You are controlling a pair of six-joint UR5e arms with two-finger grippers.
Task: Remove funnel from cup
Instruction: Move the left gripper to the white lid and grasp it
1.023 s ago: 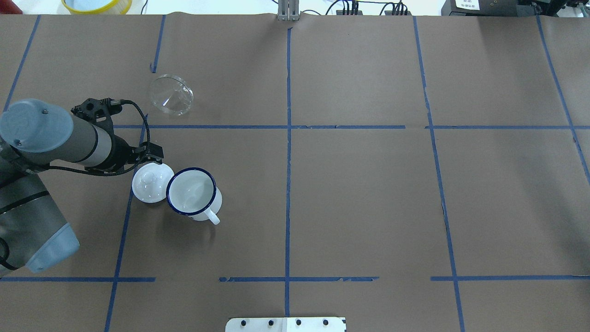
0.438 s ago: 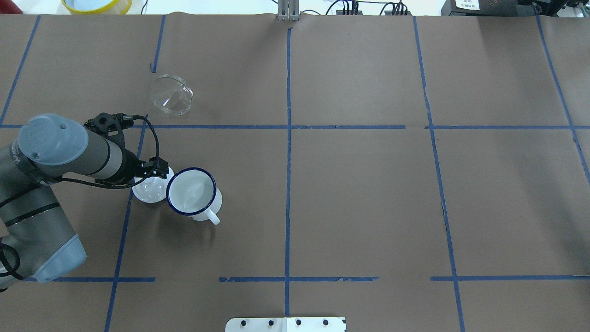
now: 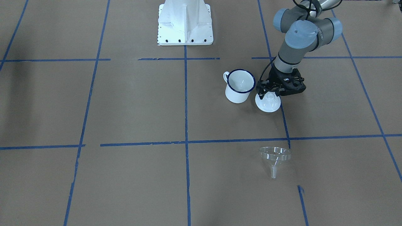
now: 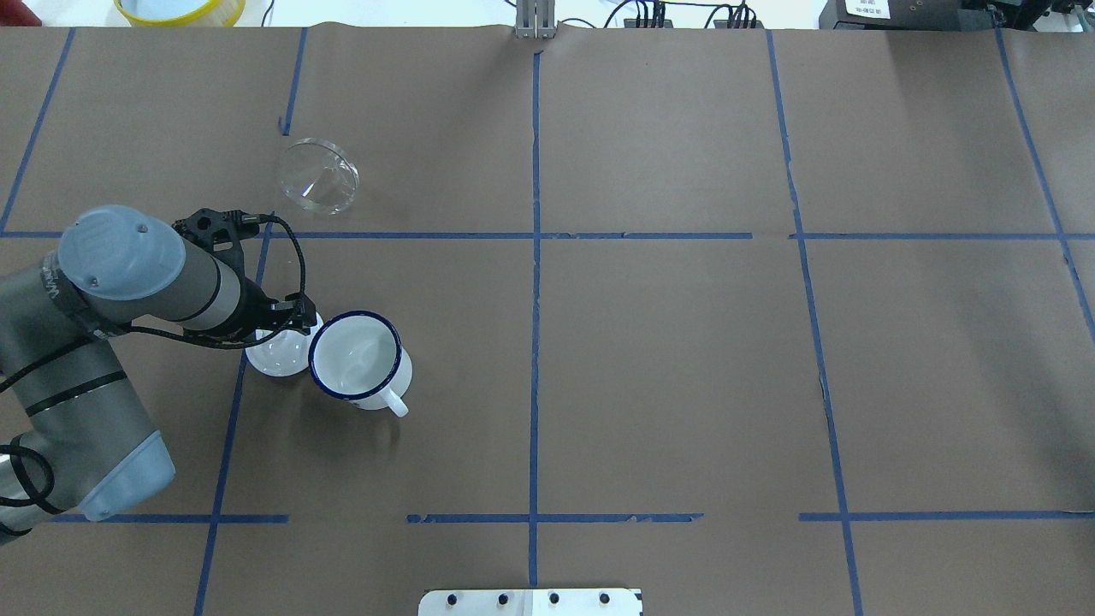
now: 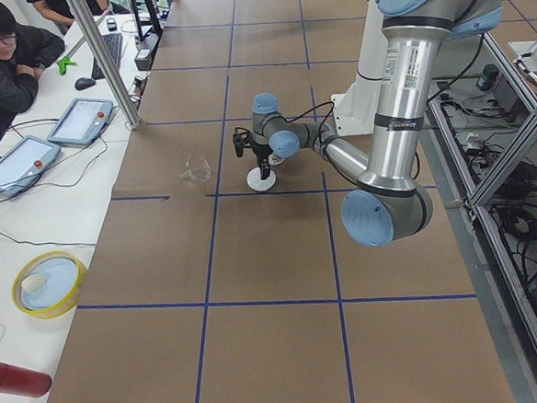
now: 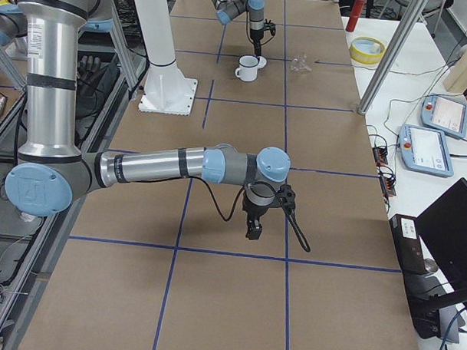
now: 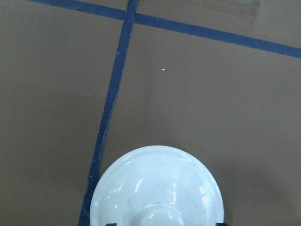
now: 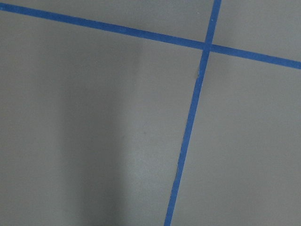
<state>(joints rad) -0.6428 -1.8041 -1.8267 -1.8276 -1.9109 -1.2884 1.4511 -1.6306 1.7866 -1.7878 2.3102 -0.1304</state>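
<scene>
The white domed lid (image 3: 268, 103) is slightly narrower than the cup's dark blue rim (image 3: 241, 92), so I expect the lid to settle inside the cup's rim when the robot lowers it.
The clear funnel (image 4: 316, 175) lies on its side on the brown table, well apart from the cup; it also shows in the front-facing view (image 3: 274, 157). The cup (image 4: 355, 355), a white mug with a dark blue rim, stands upright with nothing in it (image 3: 240, 86). A white domed lid (image 4: 275, 355) lies close beside the cup. My left gripper (image 3: 268, 93) hangs just above the lid's knob with its jaws open and wide apart; the left wrist view shows the lid (image 7: 157, 188) right below. My right gripper (image 6: 252, 229) is far from these things; I cannot tell whether it is open or shut.
Blue tape lines cross the table. The white robot base (image 3: 185, 22) stands at the near edge. A yellow bowl (image 4: 180, 8) sits beyond the far edge. A person (image 5: 1, 63) and tablets (image 5: 78, 121) are at a side desk.
My left arm has moved toward the cup and over the lid, so it now covers more of the lid. The funnel, the cup and the lid have not moved.
</scene>
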